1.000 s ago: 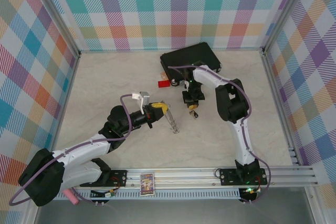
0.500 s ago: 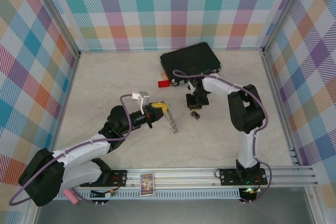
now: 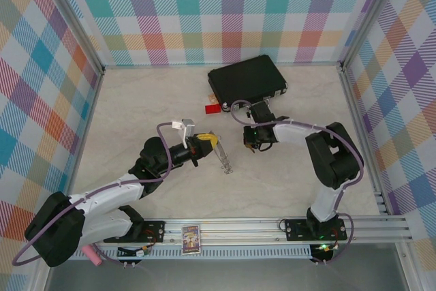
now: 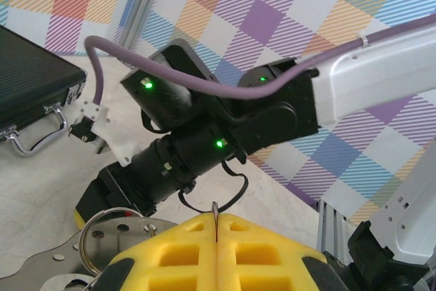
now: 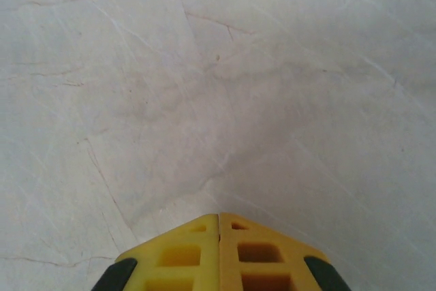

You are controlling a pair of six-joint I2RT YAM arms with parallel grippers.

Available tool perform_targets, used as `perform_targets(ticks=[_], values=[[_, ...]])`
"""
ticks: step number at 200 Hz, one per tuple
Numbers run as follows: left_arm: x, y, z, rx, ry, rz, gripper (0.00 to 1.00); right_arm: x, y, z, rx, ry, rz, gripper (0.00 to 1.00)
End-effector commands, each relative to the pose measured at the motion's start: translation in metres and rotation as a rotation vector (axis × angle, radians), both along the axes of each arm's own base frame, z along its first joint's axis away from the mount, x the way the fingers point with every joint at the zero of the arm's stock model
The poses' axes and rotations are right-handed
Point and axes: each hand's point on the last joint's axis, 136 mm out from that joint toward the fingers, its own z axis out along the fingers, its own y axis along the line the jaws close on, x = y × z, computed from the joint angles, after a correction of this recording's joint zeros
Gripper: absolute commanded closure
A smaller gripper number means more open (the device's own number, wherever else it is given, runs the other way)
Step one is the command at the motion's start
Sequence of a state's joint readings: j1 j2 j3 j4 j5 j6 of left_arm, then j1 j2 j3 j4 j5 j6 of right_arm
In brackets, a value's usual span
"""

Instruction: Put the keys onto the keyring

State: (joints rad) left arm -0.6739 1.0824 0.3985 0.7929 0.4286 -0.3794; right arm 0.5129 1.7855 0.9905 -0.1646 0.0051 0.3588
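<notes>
My right gripper's fingertips are shut and empty next to the keys. My right gripper should lift and move outward, open and grab the keys by their ring.
My left gripper is shut on the keyring, which shows in the top view as a thin grey line slanting down to the table. In the left wrist view its metal edge sticks up between my yellow fingers, and a curved grey piece of ring lies at their left. My right gripper is shut a little to the right, its tips low over the table. In the right wrist view my right gripper has nothing visible between its fingers. The keys are partly in view.
A black case lies at the back, its silver handle facing me. A small red tag lies in front of it. The right arm's wrist stands close ahead of my left fingers. Plaid walls enclose the table.
The right arm's elbow has swung out to the right and its forearm has dropped, while its gripper stayed near the same spot. The left arm and the keyring have not moved.
</notes>
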Motion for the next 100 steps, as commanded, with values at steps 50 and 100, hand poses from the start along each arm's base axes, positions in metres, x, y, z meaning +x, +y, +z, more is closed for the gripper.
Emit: perform_targets(ticks=[50,100], values=[[-0.007,-0.001,0.021,-0.023,-0.072,-0.008,1.0,0.022,0.004,0.003,0.122,-0.264,-0.096,1.0],[-0.005,-0.004,0.016,-0.013,-0.061,-0.013,1.0,0.018,0.006,-0.003,0.136,-0.264,-0.11,1.0]])
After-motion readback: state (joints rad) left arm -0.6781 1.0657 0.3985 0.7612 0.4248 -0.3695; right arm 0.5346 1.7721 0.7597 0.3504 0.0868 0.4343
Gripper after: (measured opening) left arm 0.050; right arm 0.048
